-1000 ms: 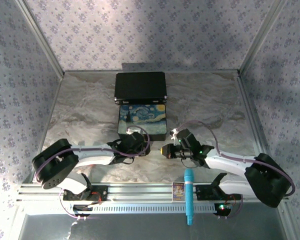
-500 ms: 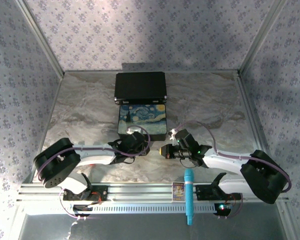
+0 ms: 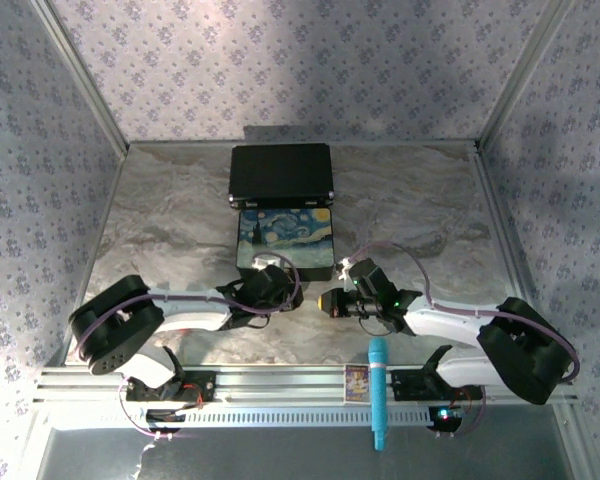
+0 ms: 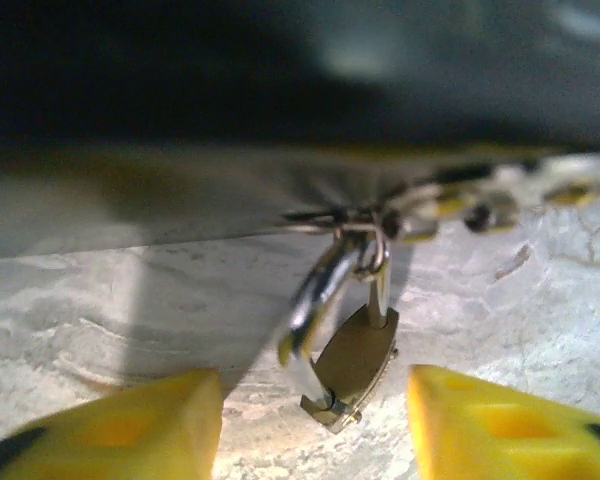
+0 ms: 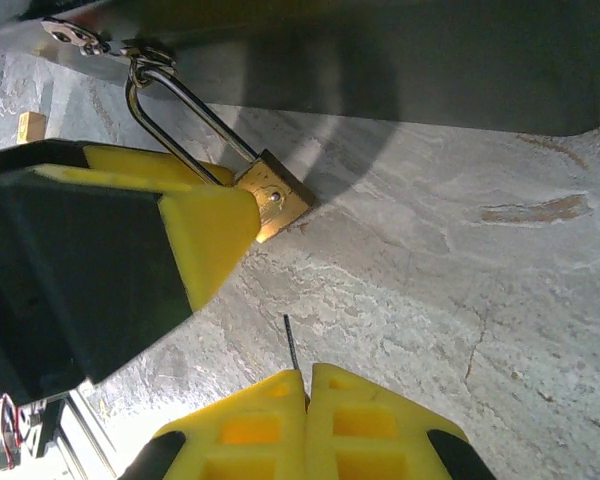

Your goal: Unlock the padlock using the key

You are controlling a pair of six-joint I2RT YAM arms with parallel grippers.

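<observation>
The padlock's shackle [image 4: 315, 301] sits at a slant between the left gripper's open fingers, so next the left gripper straightens the padlock and clamps its brass body [image 4: 354, 366] before the key goes in.
The padlock [image 4: 355, 365] is small and brass, and hangs by its silver shackle [image 4: 320, 290] from the latch on the painted box's front edge, its bottom resting on the marble. My left gripper [image 4: 315, 425] is open, a yellow finger on each side of the padlock body and neither touching it. In the right wrist view the padlock [image 5: 275, 195] lies just beyond the left gripper's finger [image 5: 205, 230]. My right gripper [image 5: 308, 372] is shut on the key [image 5: 292, 345], whose thin blade sticks out towards the padlock, a short gap away. From above, both grippers [image 3: 285, 290] [image 3: 328, 300] meet before the box.
The painted box [image 3: 285, 240] stands mid-table with a black case [image 3: 280, 175] behind it. A teal tool [image 3: 378, 400] lies across the front rail. A small yellow cube [image 5: 32, 125] sits on the marble to the left. Patterned walls close in three sides.
The right arm has edged a little to the left, bringing its gripper closer to the left one. The left arm has barely shifted.
</observation>
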